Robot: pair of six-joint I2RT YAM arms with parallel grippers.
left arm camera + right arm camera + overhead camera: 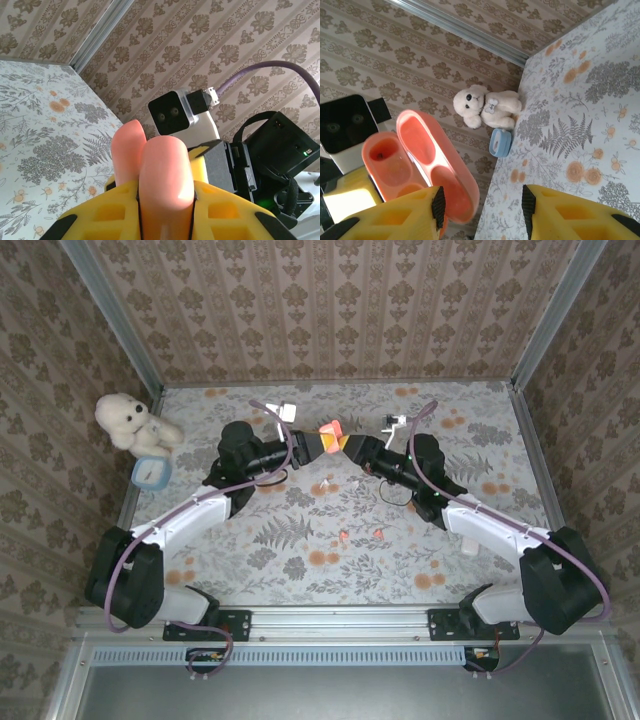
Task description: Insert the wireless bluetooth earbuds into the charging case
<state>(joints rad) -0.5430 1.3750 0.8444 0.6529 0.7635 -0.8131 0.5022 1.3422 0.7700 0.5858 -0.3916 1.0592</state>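
Observation:
The robot's right gripper needs to move back, open wider and bring the fingers around the lid [449, 172], because the end of the charging case's open lid [462, 201] is outside its fingers.
The orange charging case [330, 430] hangs above the middle back of the table, its lid swung open. My left gripper [322, 443] is shut on its body; in the left wrist view the case [165, 170] stands up between the yellow fingers of the gripper [166, 202]. My right gripper [350, 445] faces it from the right. Its jaws [482, 205] stand open, and the open lid of the case [437, 170] lies against the left finger, with bare gap to the right one. Two tiny orange-red earbuds [343, 536] [380, 533] lie on the table nearer the bases.
A white toy dog [125, 420] [482, 105] sits at the back left corner with a blue case [150, 472] [500, 142] beside it. A small white object [470, 543] lies by the right arm. Papered walls close in the table on three sides.

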